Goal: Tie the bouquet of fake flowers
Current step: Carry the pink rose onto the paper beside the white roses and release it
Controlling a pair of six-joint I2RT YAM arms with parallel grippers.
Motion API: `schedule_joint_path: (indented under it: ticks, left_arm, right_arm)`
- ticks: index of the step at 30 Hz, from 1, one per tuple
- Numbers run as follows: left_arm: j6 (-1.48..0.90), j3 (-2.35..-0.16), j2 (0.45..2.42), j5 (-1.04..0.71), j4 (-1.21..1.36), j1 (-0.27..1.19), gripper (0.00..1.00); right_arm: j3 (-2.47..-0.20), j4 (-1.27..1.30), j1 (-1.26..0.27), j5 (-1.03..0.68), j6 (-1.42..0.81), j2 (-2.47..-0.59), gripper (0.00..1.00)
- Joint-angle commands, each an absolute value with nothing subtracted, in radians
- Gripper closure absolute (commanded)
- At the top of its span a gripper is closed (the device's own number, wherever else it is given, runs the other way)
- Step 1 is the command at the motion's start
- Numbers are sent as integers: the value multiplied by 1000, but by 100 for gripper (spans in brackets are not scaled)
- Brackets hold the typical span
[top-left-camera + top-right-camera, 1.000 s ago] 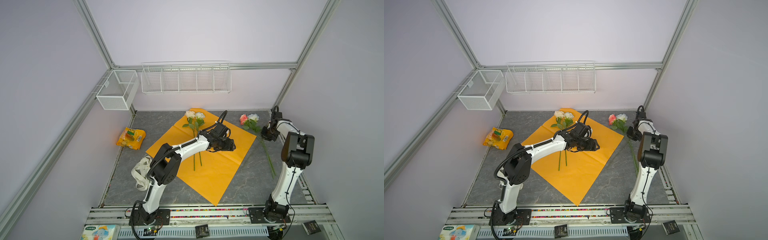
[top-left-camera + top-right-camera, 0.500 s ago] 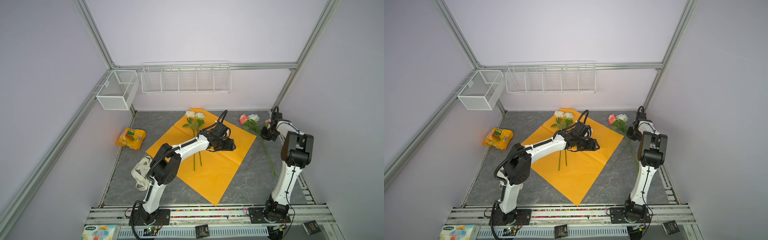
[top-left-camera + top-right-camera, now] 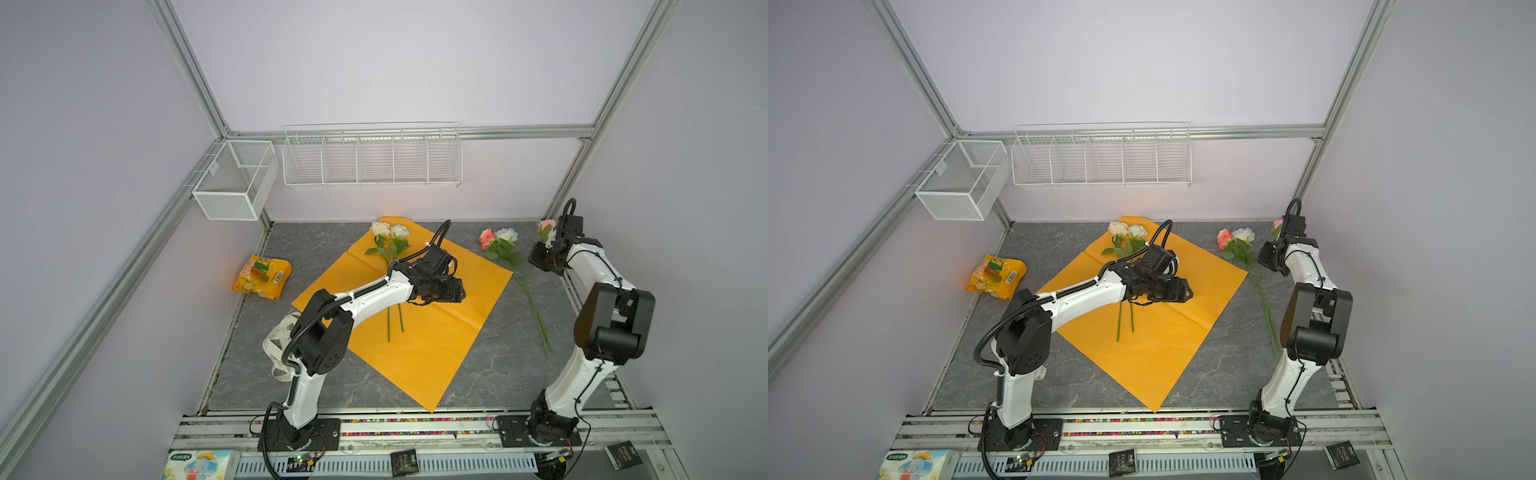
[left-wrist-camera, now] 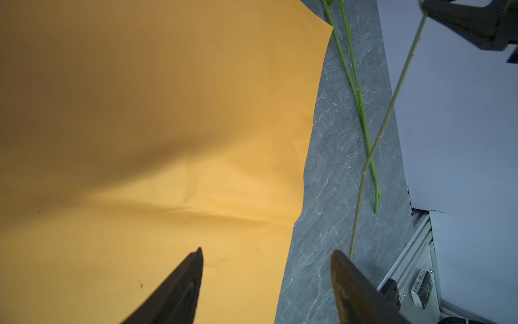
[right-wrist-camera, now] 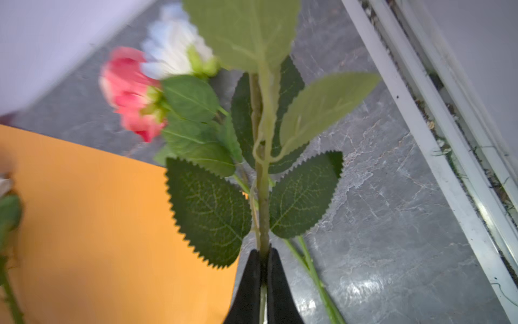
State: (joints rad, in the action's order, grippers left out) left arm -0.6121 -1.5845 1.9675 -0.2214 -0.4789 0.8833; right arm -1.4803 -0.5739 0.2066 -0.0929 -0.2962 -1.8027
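The pink rose's bloom (image 3: 546,225) points to the back like the cream roses (image 3: 389,230). My right gripper keeps bringing the pink rose over until their stems lie together.
The bouquet of fake flowers lies apart in loose stems. Two cream roses (image 3: 390,230) (image 3: 1127,230) rest on the orange paper (image 3: 436,332) (image 3: 1163,353). A pink and a white rose (image 3: 496,239) (image 5: 131,92) lie on the grey floor to its right. My right gripper (image 3: 555,246) (image 3: 1283,245) (image 5: 262,252) is shut on the stem of a third, pink rose (image 3: 545,227), held up near the back right corner. That rose's leaves (image 5: 213,213) fill the right wrist view. My left gripper (image 3: 457,293) (image 4: 266,252) hangs open over the paper's right part, holding nothing.
A yellow snack bag (image 3: 262,272) lies on the floor at the left. A cream ribbon (image 3: 278,345) sits behind the left arm's base. Two white wire baskets (image 3: 235,178) (image 3: 372,156) hang on the back walls. The right rail (image 5: 437,157) runs close beside the held flower.
My right gripper has shut on the pink rose's stem and raised it off the floor, toward the back right corner. The left arm has drawn back slightly to the left.
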Motion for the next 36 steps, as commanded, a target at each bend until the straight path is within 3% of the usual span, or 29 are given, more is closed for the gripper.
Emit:
schedule_joint_path:
  ticks: [1,6,13,20,27,30,32,36]
  left_arm:
    - [-612,-1481,1833,-146,-435,828,27]
    - [-652,-1227,1620,-142,-363,678,25]
    - [-672,-922,1312,-185,-369,405,25]
    - [-644,-791,1131,-196,-402,272,24]
    - [-640,-792,1148,-240,-405,259,24]
    - [-647,-802,1174,-285,-379,259,24]
    - [-647,-811,1195,-331,-357,259,24]
    - [-662,-841,1250,-385,-309,297,24]
  right_arm:
    - [-1421,-536,111,-201,-307,-1737,93]
    - [-1467,-470,-175,-224,-387,-1817,93]
    - [-1858,-495,-480,-206,-445,-2152,93]
    - [-2254,-620,-522,-178,-462,-2439,93]
    - [-2476,-706,-519,-174,-411,-2608,89]
    - [-2507,-711,-505,-209,-375,-2620,79]
    - [-2538,-757,-484,-228,-358,-2608,65]
    - [-2476,-862,-437,-198,-284,-2466,62]
